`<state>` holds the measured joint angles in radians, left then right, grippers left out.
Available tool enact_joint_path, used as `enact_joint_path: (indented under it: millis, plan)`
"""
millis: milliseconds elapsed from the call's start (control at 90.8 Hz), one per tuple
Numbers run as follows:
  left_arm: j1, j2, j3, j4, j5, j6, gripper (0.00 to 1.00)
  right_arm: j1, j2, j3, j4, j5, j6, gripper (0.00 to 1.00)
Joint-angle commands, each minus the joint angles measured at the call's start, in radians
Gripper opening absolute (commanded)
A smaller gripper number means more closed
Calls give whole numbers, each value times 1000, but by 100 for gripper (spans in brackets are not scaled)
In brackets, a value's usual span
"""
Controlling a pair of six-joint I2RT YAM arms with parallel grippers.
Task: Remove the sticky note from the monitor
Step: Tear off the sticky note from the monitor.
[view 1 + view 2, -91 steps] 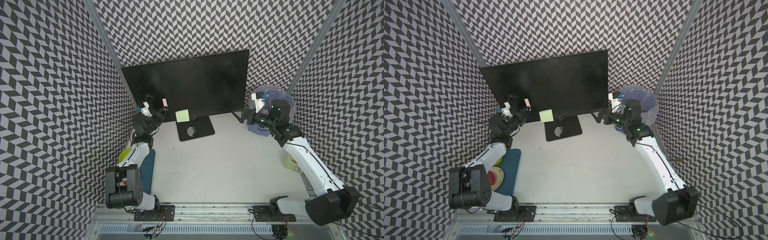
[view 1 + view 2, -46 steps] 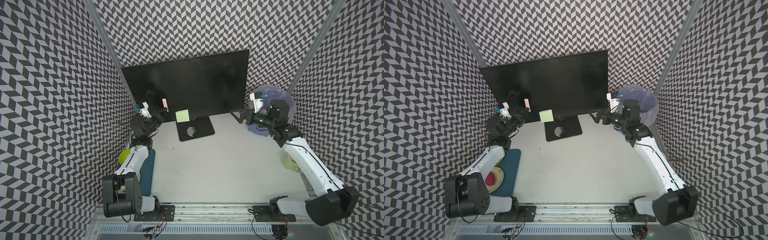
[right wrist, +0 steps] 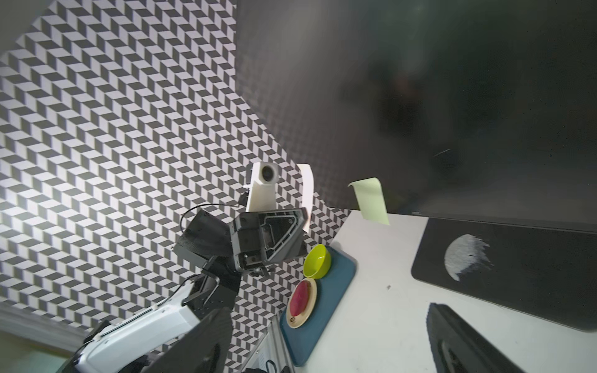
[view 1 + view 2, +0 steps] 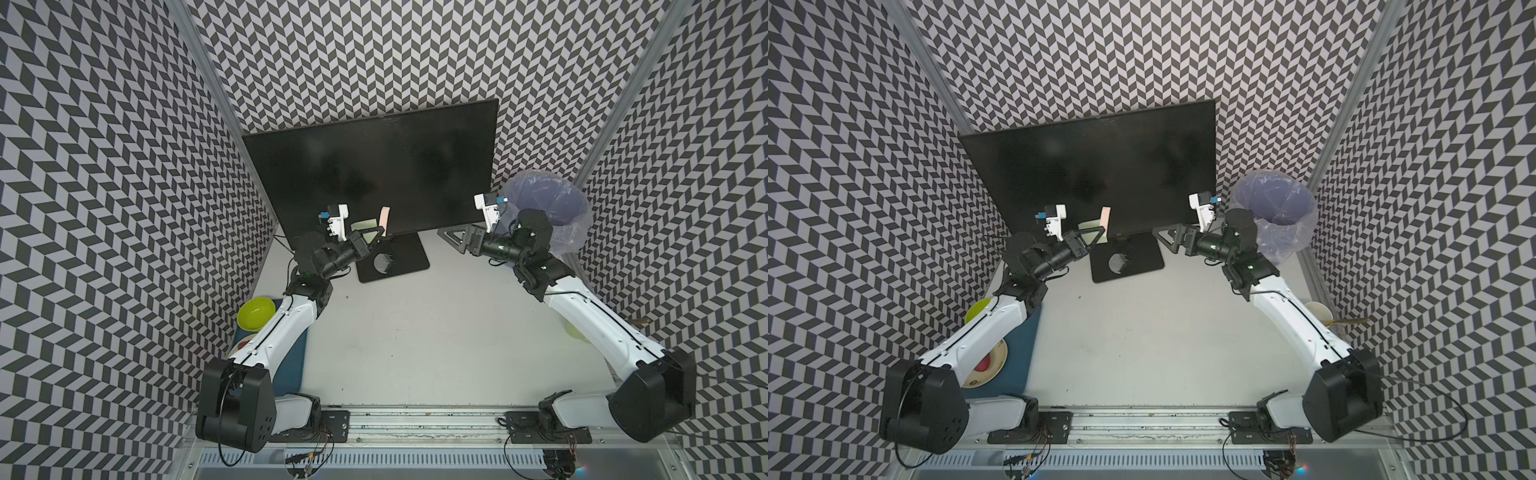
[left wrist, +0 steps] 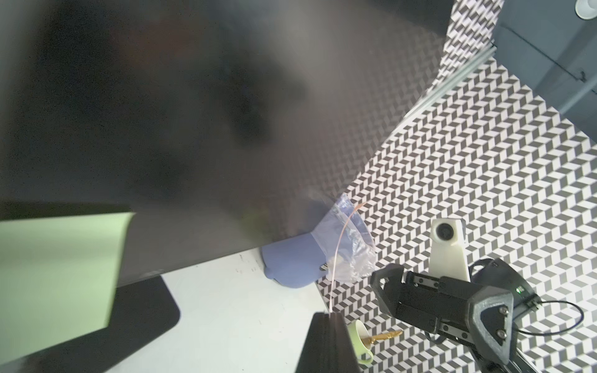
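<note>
The blue bin (image 4: 545,201) is a long way from the robot's left gripper, so the right gripper should take over the pink sticky note (image 4: 385,218) and bring it to the bin.
The black monitor (image 4: 374,166) (image 4: 1092,166) stands at the back on its flat base (image 4: 395,259). My left gripper (image 4: 380,236) (image 4: 1101,235) (image 5: 329,315) is shut on a pink sticky note (image 4: 385,216) (image 4: 1105,218) (image 3: 308,190), which sticks up from its tips just in front of the screen's lower edge. A green sticky note (image 4: 363,225) (image 3: 371,202) (image 5: 58,268) hangs on the monitor's bottom edge, partly hidden behind that gripper in both top views. My right gripper (image 4: 451,237) (image 4: 1167,237) is open and empty by the monitor's lower right corner.
A blue bin lined with a clear bag (image 4: 544,208) stands right of the monitor. At the left, a blue tray (image 4: 295,357) carries a yellow-green bowl (image 4: 255,311) and a plate (image 4: 988,365). A pale green cup (image 5: 360,336) with a gold spoon sits at the right wall.
The left gripper has carried the pink note rightward along the monitor's lower edge, now in front of the green note. The right gripper has moved left, nearer the monitor's base.
</note>
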<state>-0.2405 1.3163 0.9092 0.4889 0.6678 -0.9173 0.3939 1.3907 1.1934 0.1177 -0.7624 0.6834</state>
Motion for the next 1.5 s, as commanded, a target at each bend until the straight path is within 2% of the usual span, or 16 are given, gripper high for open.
enact_joint_path:
  millis: [0, 176, 353, 573, 1201, 1487]
  plan:
    - [-62, 24, 50, 67, 30, -9, 0, 37, 39, 30, 150, -43, 54, 94]
    - [-162, 56, 84, 95, 32, -12, 0, 72, 101, 49, 240, -98, 114, 83]
    - [-202, 70, 97, 103, 30, -22, 0, 86, 126, 56, 298, -115, 150, 70]
    - [-203, 61, 92, 86, 30, -14, 0, 85, 122, 56, 303, -104, 155, 54]
    - [-200, 43, 76, 53, 36, 16, 0, 83, 138, 35, 355, -107, 212, 29]
    - [-197, 36, 69, 43, 41, 30, 0, 82, 139, 39, 351, -98, 216, 11]
